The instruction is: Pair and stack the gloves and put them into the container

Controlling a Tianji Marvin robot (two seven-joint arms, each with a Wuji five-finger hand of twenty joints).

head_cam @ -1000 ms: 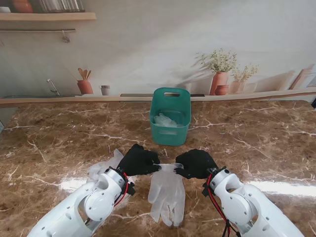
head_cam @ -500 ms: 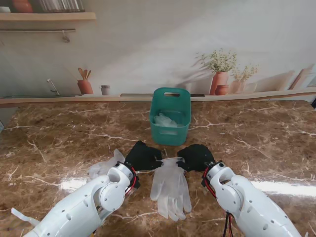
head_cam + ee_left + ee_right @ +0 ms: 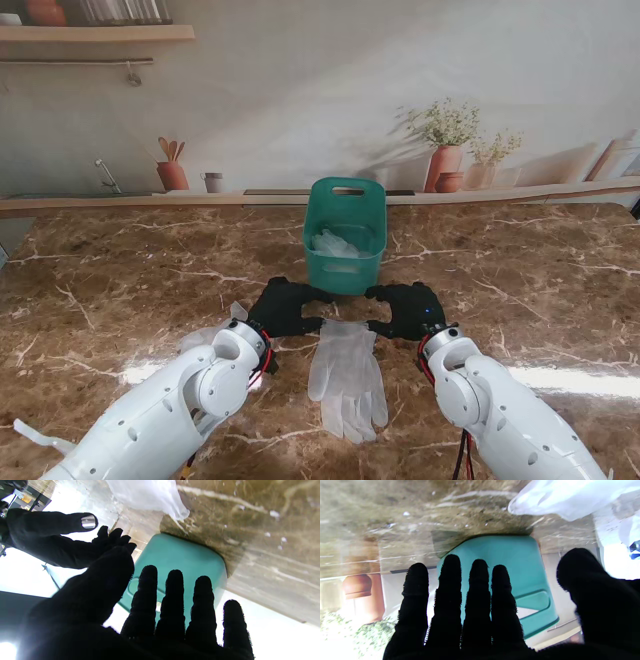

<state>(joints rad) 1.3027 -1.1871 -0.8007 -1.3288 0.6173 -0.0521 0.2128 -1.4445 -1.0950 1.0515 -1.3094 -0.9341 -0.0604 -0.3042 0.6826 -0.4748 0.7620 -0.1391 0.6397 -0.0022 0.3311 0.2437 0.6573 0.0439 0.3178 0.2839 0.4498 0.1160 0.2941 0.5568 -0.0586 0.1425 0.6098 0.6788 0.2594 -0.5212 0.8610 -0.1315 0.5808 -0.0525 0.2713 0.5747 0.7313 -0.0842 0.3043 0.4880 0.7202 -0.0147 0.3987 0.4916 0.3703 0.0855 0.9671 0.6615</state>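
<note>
The loose fingers (image 3: 353, 415) are lying limp and see-through, so I expect the translucent white gloves (image 3: 346, 365) to crumple into a short, soft bundle when I fold them.
A translucent white glove (image 3: 348, 380) lies flat on the marble table, cuff toward the teal container (image 3: 345, 270). My left hand (image 3: 285, 305) and right hand (image 3: 405, 308), both in black gloves, hover at the cuff's two corners with fingers spread and nothing in them. The left wrist view shows the left hand (image 3: 150, 610) open, the container (image 3: 180, 555) beyond its fingers and the glove cuff (image 3: 150, 495) by it. In the right wrist view the right hand (image 3: 475, 610) is open before the container (image 3: 517, 555) and a glove (image 3: 570, 497). Inside the container lie more gloves (image 3: 338, 243).
Another translucent glove (image 3: 200, 338) lies on the table to the left, mostly hidden behind my left arm. A ledge with a printed kitchen backdrop runs along the table's far edge behind the container.
Both hands held the cuff of the glove a second ago; they have let go and opened. The glove now lies flat, slid a little farther from me.
</note>
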